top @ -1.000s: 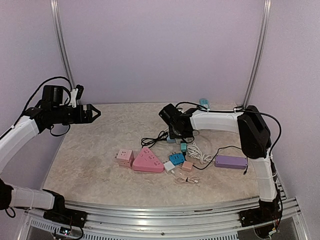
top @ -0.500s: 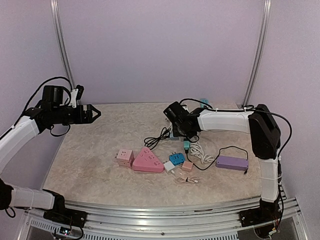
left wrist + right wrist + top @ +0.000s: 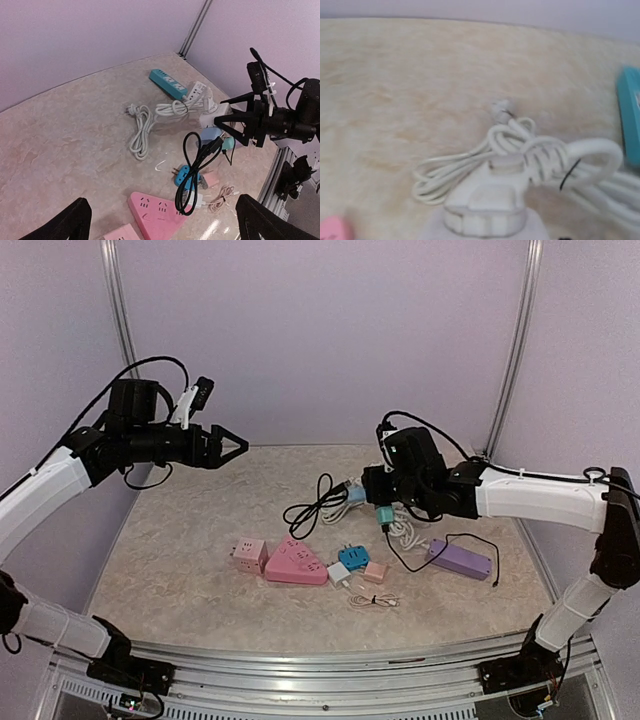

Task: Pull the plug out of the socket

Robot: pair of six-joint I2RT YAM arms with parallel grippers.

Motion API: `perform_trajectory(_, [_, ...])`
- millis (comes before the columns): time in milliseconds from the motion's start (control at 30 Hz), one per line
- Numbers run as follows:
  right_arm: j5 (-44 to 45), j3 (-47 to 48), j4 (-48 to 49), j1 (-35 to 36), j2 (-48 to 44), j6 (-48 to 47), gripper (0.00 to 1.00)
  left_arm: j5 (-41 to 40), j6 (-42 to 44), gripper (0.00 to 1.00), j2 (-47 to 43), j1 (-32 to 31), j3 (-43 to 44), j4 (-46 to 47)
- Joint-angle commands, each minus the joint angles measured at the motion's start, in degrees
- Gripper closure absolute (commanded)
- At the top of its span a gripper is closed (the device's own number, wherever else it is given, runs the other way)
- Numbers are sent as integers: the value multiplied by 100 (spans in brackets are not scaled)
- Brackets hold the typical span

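Observation:
The pale blue plug sticks out of the white socket block, clear of my right gripper, so my left gripper should keep moving closer until its fingers are on both sides of the plug.
My right gripper is raised above the table's middle right, shut on a cluster of a white socket block and a pale blue piece. A teal plug and a looped black cable hang from that cluster. In the right wrist view a white plug sits in the white block, its fingers out of frame, with bundled white cable behind. My left gripper is open and empty, high at the left; its view shows the right gripper.
On the table lie a pink triangular power strip, a pink cube socket, a blue adapter, a purple strip, a coiled pink cable, a teal strip and a grey-white coiled cable.
My right arm has swung right and lifted, carrying the socket cluster, teal plug and black cable off the table. My left arm has risen and moved toward the centre.

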Motion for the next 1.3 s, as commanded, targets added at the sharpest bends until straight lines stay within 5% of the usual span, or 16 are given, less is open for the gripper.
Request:
perform_trajectory(0, [-179,-157,1329,413,-751,-791,100,688,-111,1,571,-489,639,252])
perform_trajectory(367, [472,-628,2151,1407,-1137,-1290,100,2131,-779,1,1369,-958,-91,1421])
perform_trajectory(800, [721,-503,2549,1703,-920,-1484,100,2566,-901,2,1963,-1241,-47,1185])
perform_trajectory(1100, [509,-358,2465,1702,-789,-1490,100,2655,-911,27,2182,-1315,-41,1217])
perform_trajectory(1267, [436,-226,2386,1704,-653,-1468,100,2723,-953,28,2147,-1330,-92,1338])
